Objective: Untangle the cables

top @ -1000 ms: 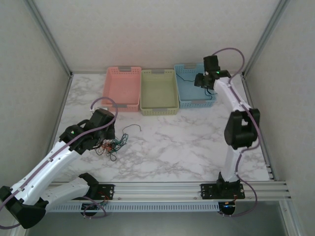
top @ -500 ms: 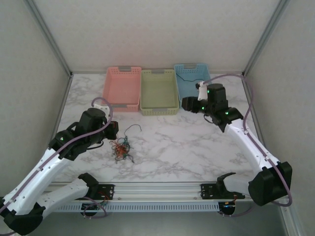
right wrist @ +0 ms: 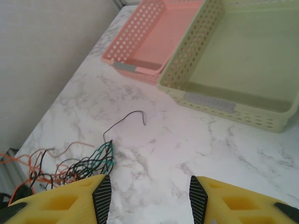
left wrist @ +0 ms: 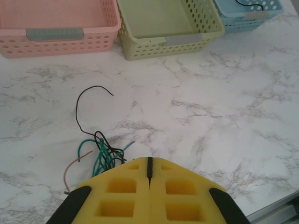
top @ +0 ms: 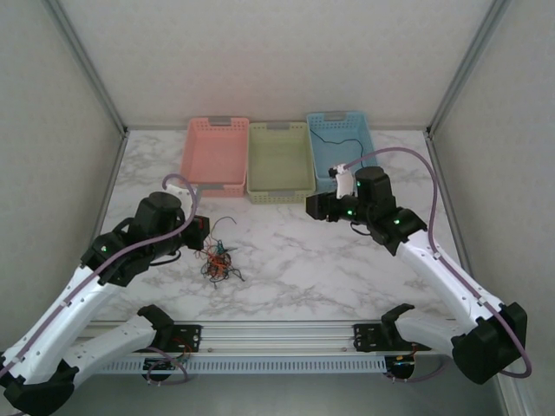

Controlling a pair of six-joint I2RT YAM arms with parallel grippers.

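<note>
I should keep my open right gripper going toward the cable's raised part [top: 210, 243] and close it there, as the red cable rises from the tangle [top: 213, 256] to my left gripper.
The cables [top: 218, 260] lie in a red, green and black tangle on the marble table, left of centre. One black strand [left wrist: 88, 100] curls out toward the baskets. My left gripper [top: 201, 230] hovers just left of the tangle with its yellow fingers [left wrist: 121, 191] pressed shut. The cables [left wrist: 100, 151] run under its left finger, and I cannot tell whether a strand is pinched. My right gripper [top: 310, 208] hangs open over the table's middle, right of the tangle, with nothing between its fingers [right wrist: 100, 196]. The cables [right wrist: 88, 163] lie ahead and to its left. Another black cable [top: 334, 143] lies in the blue basket.
A pink basket [top: 215, 154], a green basket [top: 279, 160] and a blue basket [top: 342, 149] stand in a row at the back of the table. Grey walls close in both sides, and the rail [top: 286, 334] runs along the near edge.
My right arm swung down and left from over the blue basket to the table's middle. The left gripper pulled back off the tangle, which shifted slightly right.
</note>
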